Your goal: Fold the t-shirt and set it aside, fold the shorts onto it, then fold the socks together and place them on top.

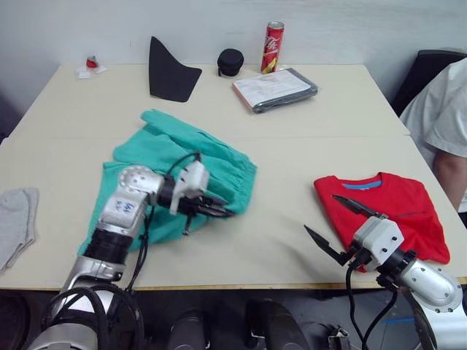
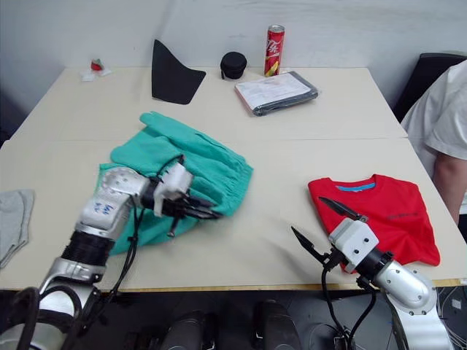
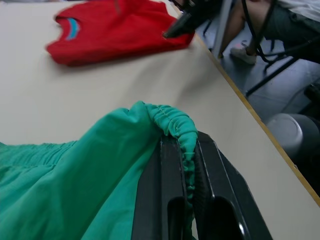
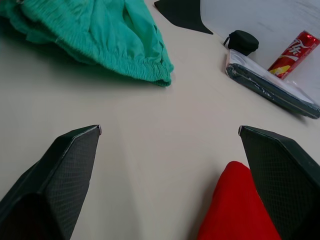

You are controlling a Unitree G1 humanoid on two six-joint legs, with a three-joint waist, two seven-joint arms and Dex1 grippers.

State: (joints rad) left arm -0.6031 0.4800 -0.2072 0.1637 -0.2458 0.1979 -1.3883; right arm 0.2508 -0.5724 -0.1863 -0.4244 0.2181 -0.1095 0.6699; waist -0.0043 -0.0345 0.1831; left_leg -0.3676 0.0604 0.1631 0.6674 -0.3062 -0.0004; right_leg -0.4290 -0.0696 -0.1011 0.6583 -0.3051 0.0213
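My gripper will fold the near half of the shorts onto the far half. Tight gathers run (image 1: pixel 245 184) along the waistband, so the shorts (image 1: pixel 179 142) will fold over limply but stay puckered at the waistband end.
The teal-green shorts (image 1: pixel 164 157) lie bunched on the table left of centre. My left gripper (image 1: pixel 219 210) is shut on their gathered elastic waistband (image 3: pixel 176 126), which is pinched between the two black fingers and lifted a little off the table. The red t-shirt (image 1: pixel 387 211) lies folded at the right, its blue neck band toward the back. My right gripper (image 1: pixel 341 224) hovers open at the t-shirt's near-left corner, holding nothing; between its spread fingers I see bare table and a red edge (image 4: pixel 235 210). The grey socks (image 1: pixel 16 219) lie at the table's left edge.
Along the back stand a black pointed fabric piece (image 1: pixel 169 71), a black round pouch (image 1: pixel 230 62), a red can (image 1: pixel 272 47) and a wrapped stack of papers (image 1: pixel 274 89). A person (image 1: pixel 444 120) sits at the right. The table's front edge (image 1: pixel 241 286) runs just below both grippers.
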